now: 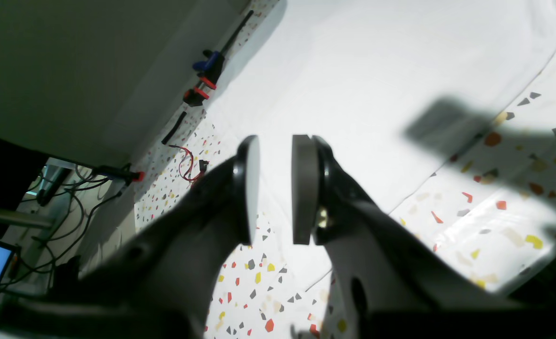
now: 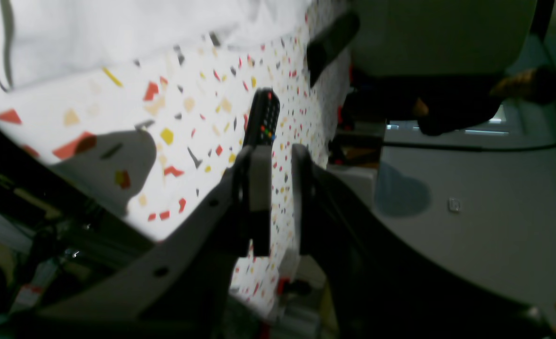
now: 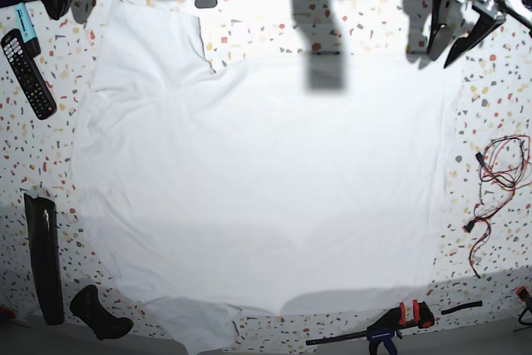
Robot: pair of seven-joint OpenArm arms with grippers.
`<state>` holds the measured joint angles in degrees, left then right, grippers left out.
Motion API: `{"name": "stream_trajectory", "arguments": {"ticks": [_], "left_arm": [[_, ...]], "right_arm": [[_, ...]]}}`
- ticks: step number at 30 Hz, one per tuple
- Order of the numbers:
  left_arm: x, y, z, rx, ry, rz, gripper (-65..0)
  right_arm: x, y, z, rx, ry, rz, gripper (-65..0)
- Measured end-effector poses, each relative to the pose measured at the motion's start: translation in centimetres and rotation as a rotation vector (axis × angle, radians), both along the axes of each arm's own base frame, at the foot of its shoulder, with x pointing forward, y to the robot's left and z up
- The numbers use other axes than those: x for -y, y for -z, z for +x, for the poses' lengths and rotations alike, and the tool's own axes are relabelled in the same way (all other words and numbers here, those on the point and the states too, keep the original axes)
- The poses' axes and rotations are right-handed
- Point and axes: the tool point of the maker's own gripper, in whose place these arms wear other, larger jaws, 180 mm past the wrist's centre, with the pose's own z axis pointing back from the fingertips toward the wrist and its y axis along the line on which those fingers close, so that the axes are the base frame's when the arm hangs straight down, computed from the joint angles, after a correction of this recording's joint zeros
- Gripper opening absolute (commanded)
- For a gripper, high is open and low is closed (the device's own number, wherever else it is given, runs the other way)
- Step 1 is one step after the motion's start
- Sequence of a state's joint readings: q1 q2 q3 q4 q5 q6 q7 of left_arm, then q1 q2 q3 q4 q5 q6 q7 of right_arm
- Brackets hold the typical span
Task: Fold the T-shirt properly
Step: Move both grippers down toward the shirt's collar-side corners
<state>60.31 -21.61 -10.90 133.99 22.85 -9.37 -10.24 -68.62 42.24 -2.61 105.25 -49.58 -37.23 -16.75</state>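
My right gripper needs to open, tilt down and move over the corner of the T-shirt's sleeve (image 3: 116, 3), because it faces the remote (image 3: 28, 75) with its fingers almost closed.
The white T-shirt (image 3: 266, 189) lies spread flat on the terrazzo table (image 3: 499, 106), sleeves at the upper left and lower left in the base view. My left gripper (image 1: 275, 188) hangs empty, its pads a narrow gap apart, above the shirt's edge (image 1: 377, 70); in the base view it is at the top right (image 3: 449, 49), off the cloth. My right gripper (image 2: 280, 197) is empty, its pads a narrow gap apart, above bare table beside the shirt (image 2: 94, 33). In the base view it is mostly cut off at the top left.
A black remote (image 3: 27, 62) lies at the left edge, ahead of my right gripper (image 2: 263, 117). A long black case (image 3: 43, 255) and a black handle (image 3: 100, 313) lie at the lower left. A bar clamp (image 3: 391, 322) is at the front edge. Red-black wires (image 3: 495, 180) lie at the right.
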Motion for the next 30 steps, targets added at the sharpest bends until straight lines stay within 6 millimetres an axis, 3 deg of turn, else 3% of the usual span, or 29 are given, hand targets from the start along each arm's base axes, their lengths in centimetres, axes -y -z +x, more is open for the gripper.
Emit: {"name": "stream_trajectory", "arguments": {"ticks": [3,8,10,13,16,18,20,22,23,24,26,30], "left_arm": [[0.0,0.0,0.0,0.0,0.0,0.0,-53.8],[0.0,0.0,0.0,0.0,-0.001,0.0,-53.8],[0.0,0.0,0.0,-0.001,0.002,-0.001,-53.8],[0.0,0.0,0.0,-0.002,0.0,0.002,-53.8],[0.0,0.0,0.0,-0.002,0.001,0.002,-53.8],[0.0,0.0,0.1,0.001,0.001,0.003,-53.8],[0.1,0.6,-0.1,-0.035,0.012,0.009,-53.8],[0.6,2.1,-0.9,-0.124,0.055,0.025,-53.9],[1.0,3.2,-1.6,-0.184,0.093,0.051,-53.9],[1.2,4.2,-2.2,-0.228,0.142,0.109,-54.0],[1.2,5.7,-3.3,-0.292,0.21,0.21,-54.1],[1.0,5.8,-3.3,-0.285,0.226,0.251,-53.4]], "right_arm": [[-1.3,-3.0,1.8,0.087,0.039,0.071,-57.6],[-4.4,-13.7,6.1,0.36,0.047,0.281,-57.7],[-3.4,-14.9,6.5,0.378,0.025,0.192,-57.7],[-0.5,-12.4,6.4,0.213,0.127,0.136,-57.7],[-1.0,-12.3,7.3,0.158,0.041,0.069,-57.7],[-1.8,-9.0,6.7,-0.038,0.01,0.109,-57.8],[-4.1,-4.4,4.6,-0.342,-0.115,0.139,-58.3],[-5.8,-0.5,0.4,-0.695,-0.239,0.145,-58.4],[-6.4,0.4,-1.5,-0.814,-0.284,0.159,-58.4],[-6.6,0.8,-2.5,-0.875,-0.306,0.154,-58.4],[-6.4,0.9,-2.6,-0.877,-0.298,0.143,-58.3],[-5.2,-0.1,-0.2,-0.754,-0.282,0.047,-58.3]]}}
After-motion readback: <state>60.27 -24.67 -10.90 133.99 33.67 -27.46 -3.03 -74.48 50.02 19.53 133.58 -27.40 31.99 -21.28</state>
